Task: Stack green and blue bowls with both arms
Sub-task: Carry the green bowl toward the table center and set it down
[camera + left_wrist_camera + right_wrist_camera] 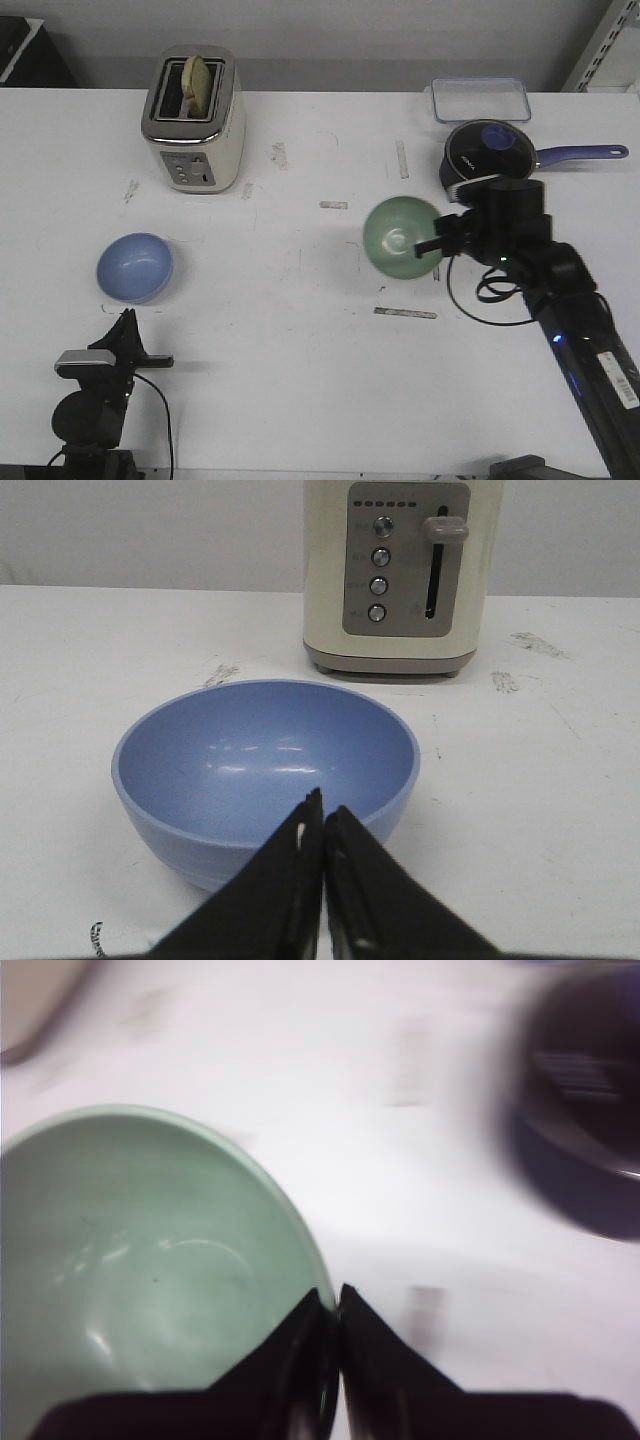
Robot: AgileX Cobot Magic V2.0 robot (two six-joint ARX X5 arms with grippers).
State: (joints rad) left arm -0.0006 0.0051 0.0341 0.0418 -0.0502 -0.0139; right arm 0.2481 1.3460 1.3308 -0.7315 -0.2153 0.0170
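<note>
The way to the table's clear middle (309, 326) is open. My right gripper keeps carrying the green bowl (398, 238) there by its rim until the bowl rests upright.
The pale green bowl (400, 237) is tilted, lifted off the table at centre right. My right gripper (436, 245) is shut on its rim, one finger inside and one outside, as the right wrist view (332, 1300) shows; the green bowl (140, 1270) fills the lower left of that view. The light blue bowl (135, 267) sits upright on the table at the left. My left gripper (124, 322) is shut and empty, just in front of it near the table's front edge. In the left wrist view the shut fingers (323, 815) point at the blue bowl (262, 760).
A cream toaster (193, 118) with a slice of bread stands at the back left. A dark blue saucepan (492, 152) with a lid and long handle sits at the back right, close behind the right gripper. A clear container (480, 98) lies behind it.
</note>
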